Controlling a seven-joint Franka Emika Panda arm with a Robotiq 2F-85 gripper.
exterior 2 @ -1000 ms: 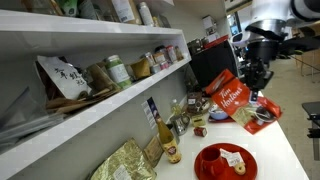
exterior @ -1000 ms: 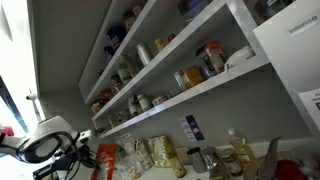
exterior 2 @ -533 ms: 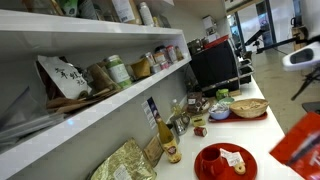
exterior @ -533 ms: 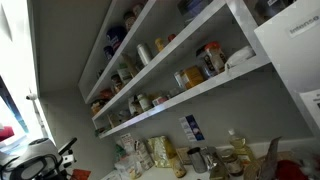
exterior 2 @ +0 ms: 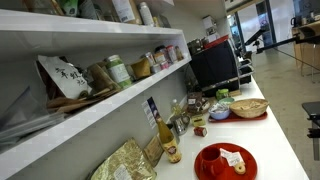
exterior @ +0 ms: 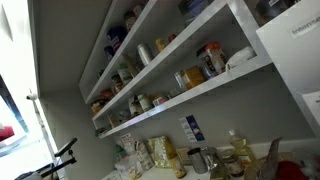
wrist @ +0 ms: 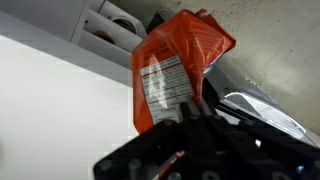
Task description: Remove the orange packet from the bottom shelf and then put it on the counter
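Note:
The orange packet hangs out past the counter's edge [wrist: 85, 55] over the floor, so the robot's gripper should swing back above the clear counter [exterior 2: 278, 160] next to the red plate and lower the packet.
In the wrist view my gripper [wrist: 190, 112] is shut on the lower edge of the orange packet [wrist: 175, 60], a flat orange-red pouch with a white label, held upright in front of the camera. Neither the gripper nor the packet shows in the exterior views; only a dark bit of the arm [exterior: 60, 156] shows at the lower left. The bottom shelf [exterior: 190, 97] is a long white board holding jars, and it also shows in an exterior view [exterior 2: 110, 105]. The pale counter [exterior 2: 280, 150] runs below it.
On the counter stand a red plate [exterior 2: 222, 160], a bowl [exterior 2: 248, 107], bottles [exterior 2: 170, 140] and yellowish packets [exterior 2: 125, 162]. A black appliance [exterior 2: 213, 65] stands at the far end. Jars [exterior 2: 118, 70] line the shelf.
The arm with the orange packet has swung away from the shelf and out of both exterior views. The packet stays in the gripper.

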